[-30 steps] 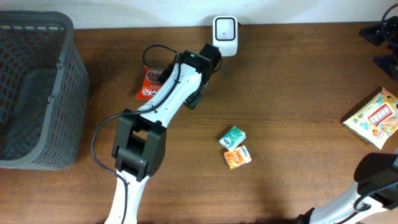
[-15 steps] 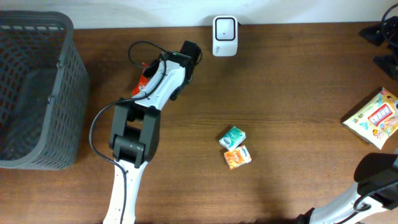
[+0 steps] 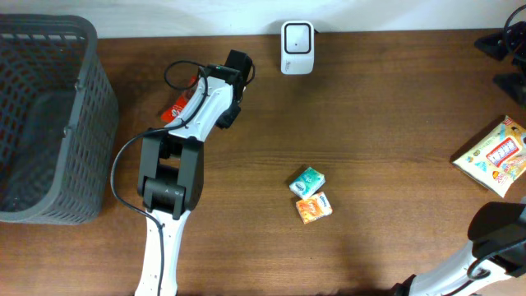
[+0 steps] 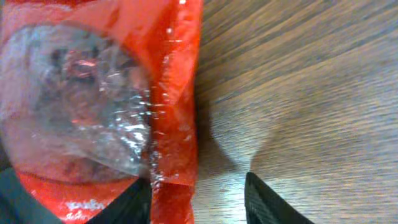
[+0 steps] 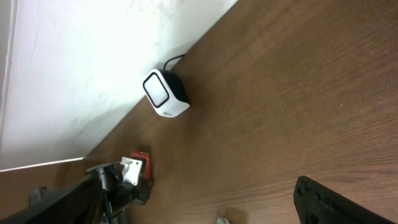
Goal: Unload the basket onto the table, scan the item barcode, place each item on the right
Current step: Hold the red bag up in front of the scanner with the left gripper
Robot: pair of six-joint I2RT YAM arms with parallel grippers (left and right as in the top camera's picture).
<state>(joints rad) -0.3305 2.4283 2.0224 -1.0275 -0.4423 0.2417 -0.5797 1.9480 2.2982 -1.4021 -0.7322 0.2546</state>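
The red snack packet has its clear window (image 4: 81,93) facing up. Next, my left gripper grips the packet's edge (image 4: 177,134) and flips it so the barcode is up for my right gripper.
A red snack packet (image 4: 93,106) with a clear window lies flat on the wooden table; in the overhead view only its corner (image 3: 175,108) shows beside my left arm (image 3: 215,89). My left gripper (image 4: 198,184) hangs low over it, jaws partly narrowed. One finger (image 4: 134,205) is over the packet and the other (image 4: 267,202) over bare wood, with the packet's right edge between them and a gap left. The white scanner (image 3: 297,45) stands at the back wall, to the right of that arm. My right gripper (image 5: 199,211) is open wide and empty, far off.
A grey basket (image 3: 41,115) stands at the left. A green box (image 3: 307,181) and an orange box (image 3: 314,207) lie mid-table. A yellow-white snack bag (image 3: 497,156) lies at the right edge, with black hardware (image 3: 509,49) behind it.
My left arm has swung left, away from the scanner, and come down over the red packet. Its jaws have narrowed. The right arm has not moved.
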